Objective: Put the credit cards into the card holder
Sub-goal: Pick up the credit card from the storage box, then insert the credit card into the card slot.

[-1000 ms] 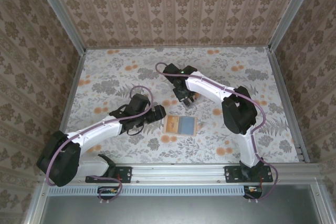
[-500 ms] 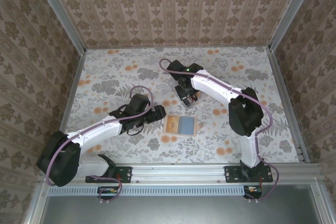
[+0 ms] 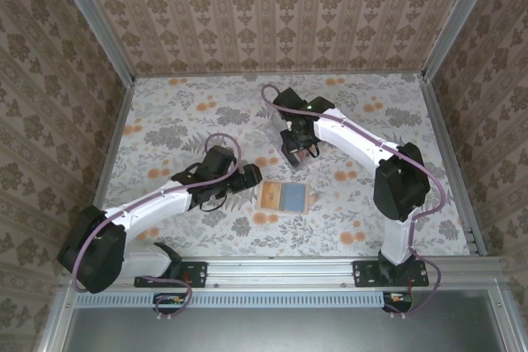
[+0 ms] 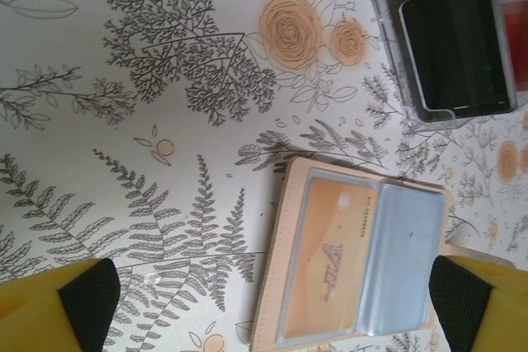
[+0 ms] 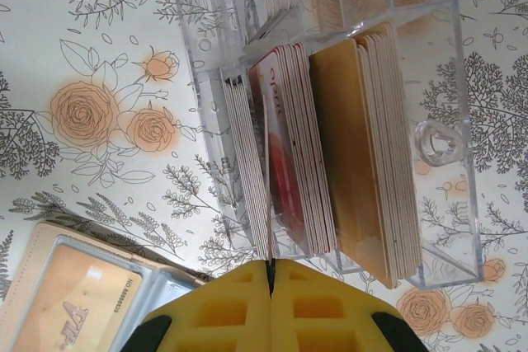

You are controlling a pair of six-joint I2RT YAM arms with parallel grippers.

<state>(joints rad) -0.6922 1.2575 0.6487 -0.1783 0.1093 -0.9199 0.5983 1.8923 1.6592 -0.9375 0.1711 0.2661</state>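
The thin card's far edge [image 5: 265,98] sticks out of the right gripper, so the robot's open left gripper should keep on toward the card's free part [image 5: 267,175] and close there.
The clear card holder [image 5: 429,80] stands upright and holds a row of credit cards on edge: red-faced ones [image 5: 285,171] and orange-yellow ones [image 5: 351,146]. My right gripper [image 5: 271,268] is shut on a thin credit card [image 5: 268,195] seen edge-on, lifted out and held above the cards in the holder. In the top view the right gripper [image 3: 299,146] hangs over the holder [image 3: 302,160]. My left gripper [image 4: 272,307] is open above the tan wallet [image 4: 429,204], which lies open with an orange-yellow card [image 4: 330,253] in its left pocket.
The open wallet [image 3: 283,197] lies just in front of the holder, with the left gripper [image 3: 250,176] at its left edge. Floral cloth covers the table, and patterned walls with metal rails close it in on three sides.
The right arm has swung to the right and its gripper has shifted slightly right and back over the holder. The left arm has not moved.
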